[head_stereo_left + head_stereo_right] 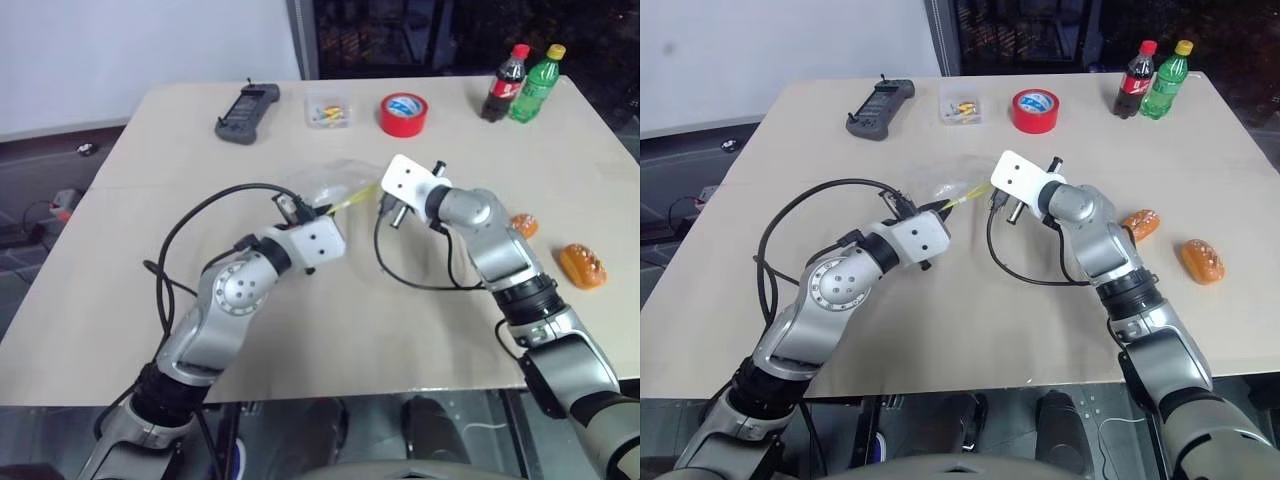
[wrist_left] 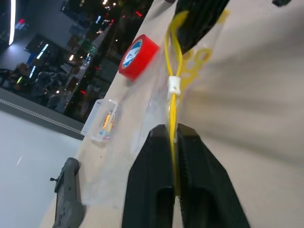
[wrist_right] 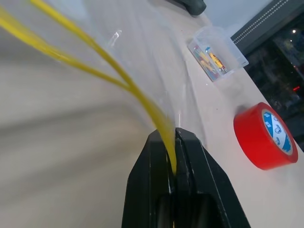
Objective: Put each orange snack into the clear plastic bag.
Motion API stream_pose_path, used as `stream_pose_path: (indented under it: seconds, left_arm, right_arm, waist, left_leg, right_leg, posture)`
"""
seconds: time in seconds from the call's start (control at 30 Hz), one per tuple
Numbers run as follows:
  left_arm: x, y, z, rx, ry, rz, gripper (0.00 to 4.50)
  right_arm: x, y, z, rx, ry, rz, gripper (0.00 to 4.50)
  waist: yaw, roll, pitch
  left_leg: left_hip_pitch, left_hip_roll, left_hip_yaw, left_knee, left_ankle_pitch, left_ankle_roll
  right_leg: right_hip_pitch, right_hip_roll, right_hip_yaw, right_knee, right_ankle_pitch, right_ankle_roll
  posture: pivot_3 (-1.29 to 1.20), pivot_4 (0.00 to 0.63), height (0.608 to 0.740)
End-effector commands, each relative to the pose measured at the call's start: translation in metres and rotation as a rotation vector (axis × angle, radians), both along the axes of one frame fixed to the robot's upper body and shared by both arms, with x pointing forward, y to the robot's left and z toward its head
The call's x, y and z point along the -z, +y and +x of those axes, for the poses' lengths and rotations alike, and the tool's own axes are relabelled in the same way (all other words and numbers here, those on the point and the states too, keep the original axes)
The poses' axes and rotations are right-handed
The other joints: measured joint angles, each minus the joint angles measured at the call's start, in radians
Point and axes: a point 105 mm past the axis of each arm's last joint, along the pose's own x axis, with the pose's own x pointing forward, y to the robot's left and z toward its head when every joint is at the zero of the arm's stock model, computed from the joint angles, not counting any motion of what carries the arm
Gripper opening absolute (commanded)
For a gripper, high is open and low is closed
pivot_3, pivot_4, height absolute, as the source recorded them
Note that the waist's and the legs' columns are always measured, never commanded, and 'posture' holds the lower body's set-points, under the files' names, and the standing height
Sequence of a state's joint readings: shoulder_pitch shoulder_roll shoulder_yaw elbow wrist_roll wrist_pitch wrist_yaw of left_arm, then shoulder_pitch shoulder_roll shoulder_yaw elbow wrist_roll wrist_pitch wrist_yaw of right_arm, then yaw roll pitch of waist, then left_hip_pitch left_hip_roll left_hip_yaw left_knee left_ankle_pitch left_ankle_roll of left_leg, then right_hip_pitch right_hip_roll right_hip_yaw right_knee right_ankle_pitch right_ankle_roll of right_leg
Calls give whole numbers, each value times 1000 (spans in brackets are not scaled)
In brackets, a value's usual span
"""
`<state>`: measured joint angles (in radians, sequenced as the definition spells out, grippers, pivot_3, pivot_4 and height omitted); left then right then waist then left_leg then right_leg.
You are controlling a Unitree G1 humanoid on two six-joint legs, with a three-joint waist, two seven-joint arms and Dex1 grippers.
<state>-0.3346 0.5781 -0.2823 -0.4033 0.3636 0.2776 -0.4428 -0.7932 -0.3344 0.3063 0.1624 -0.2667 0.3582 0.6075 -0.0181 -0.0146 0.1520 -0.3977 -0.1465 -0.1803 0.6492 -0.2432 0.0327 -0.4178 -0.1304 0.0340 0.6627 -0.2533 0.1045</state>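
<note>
I should have my right gripper let go of its end of the strip and spread the bag's opening [image 3: 73, 45] before it gets an orange snack, because my grippers are pulling the yellow strip [image 1: 353, 198] into a narrow slit.
The clear plastic bag [image 1: 335, 185] hangs over the middle of the table, stretched between my two grippers by its yellow drawstring [image 2: 172, 85]. My left gripper [image 2: 173, 130] is shut on one end of the drawstring. My right gripper [image 3: 172, 135] is shut on the other end, where the drawstring splits into two yellow lines [image 3: 95, 64]. Two orange snacks lie on the table to the right of my right arm, one close to the forearm [image 1: 524, 224] and one further right [image 1: 583, 266]. Neither gripper touches them.
At the back of the table stand a red tape roll [image 1: 404, 114], a small clear box of colourful bits [image 1: 328, 111], a black handheld controller [image 1: 246, 113], a cola bottle [image 1: 506, 83] and a green bottle [image 1: 535, 82]. Black cables loop beside both arms.
</note>
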Motion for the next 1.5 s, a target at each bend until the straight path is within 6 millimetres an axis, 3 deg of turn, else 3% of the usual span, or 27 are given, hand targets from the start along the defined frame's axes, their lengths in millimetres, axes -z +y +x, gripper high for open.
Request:
stream_pose_path:
  seconds: [0.03, 0.2, 0.27, 0.33, 0.4, 0.53, 0.7, 1.03, 1.3, 1.43, 1.5]
  left_arm:
    - [-17, 11, 9, -21, -43, -8, 14]
    - [-18, 22, 22, -66, 53, -133, 0]
    - [-17, 24, 25, -74, 82, -162, 0]
    - [-17, 24, 26, -62, 90, -160, 0]
    - [-17, 25, 27, -57, 103, -176, 0]
    - [-14, 24, 26, -45, 111, -170, 0]
    - [-14, 20, 22, -19, 115, -172, 0]
    - [-14, 13, 9, 22, 111, -172, 0]
    - [-15, 10, 1, 67, 114, -158, 0]
    - [-8, 11, -4, 106, 141, -127, 0]
    - [-5, 14, -6, 115, 150, -108, 0]
  right_arm:
    - [-13, 1, -7, -40, -15, 30, 291]
    - [-15, -15, -8, 11, -41, 29, 2140]
    - [-12, -27, -18, 6, -33, 3, 2140]
    - [-13, -36, -29, 21, 24, 88, 2140]
    - [-18, -34, -39, 28, 102, 247, 1561]
    - [-24, -3, -58, -53, 235, 478, 25]
    - [-29, 30, -60, -92, 307, 607, 25]
    - [-27, 50, -45, -94, 347, 658, 25]
    - [-11, 56, -30, -42, 402, 712, 25]
    - [-2, 52, -10, 83, 536, 944, 25]
    - [5, 45, -1, 147, 513, 943, 25]
  waist:
    - [1, 0, 0]
    - [1, 0, 0]
    - [3, 0, 0]
    - [4, 0, 0]
    - [0, 0, 0]
    - [-17, 0, 0]
    - [-20, 0, 0]
    - [-23, 1, 0]
    - [-25, 1, 0]
    - [-26, 1, 0]
    - [-25, 2, 0]
  left_leg:
    - [0, 0, 0, 0, 0, 0]
    - [0, 0, 0, 0, 0, 0]
    - [0, 0, 0, 0, 0, 0]
    - [-1, 0, -2, 1, 0, 0]
    - [-2, 0, -3, 1, 0, 0]
    - [-1, 1, -2, 2, 0, 0]
    - [0, 2, -2, 2, 0, 0]
    - [0, 1, -2, 2, 0, 0]
    - [0, 2, -2, 2, 0, -1]
    - [0, 3, -2, 2, 0, -1]
    - [0, 3, -2, 2, 0, -1]
  right_leg:
    - [0, 0, 0, 0, 0, 0]
    - [0, 0, -1, 0, 0, 0]
    - [0, 0, -1, 0, 0, 0]
    - [0, -1, -2, -1, 0, 0]
    - [0, -1, -3, -1, 0, 0]
    - [0, 0, -2, 1, 0, 0]
    - [1, 2, -2, 1, 0, 0]
    - [0, 1, -2, 1, 0, 0]
    - [0, 2, -2, 1, 0, 0]
    - [0, 3, -2, 2, 0, -1]
    - [0, 3, -1, 1, 1, -1]
  posture:
    - [0, 150, 740]
    - [0, 150, 740]
    - [0, 150, 740]
    - [0, 150, 740]
    - [0, 150, 740]
    - [0, 150, 740]
    - [0, 150, 740]
    - [0, 150, 740]
    - [0, 150, 740]
    - [0, 150, 740]
    - [0, 150, 740]
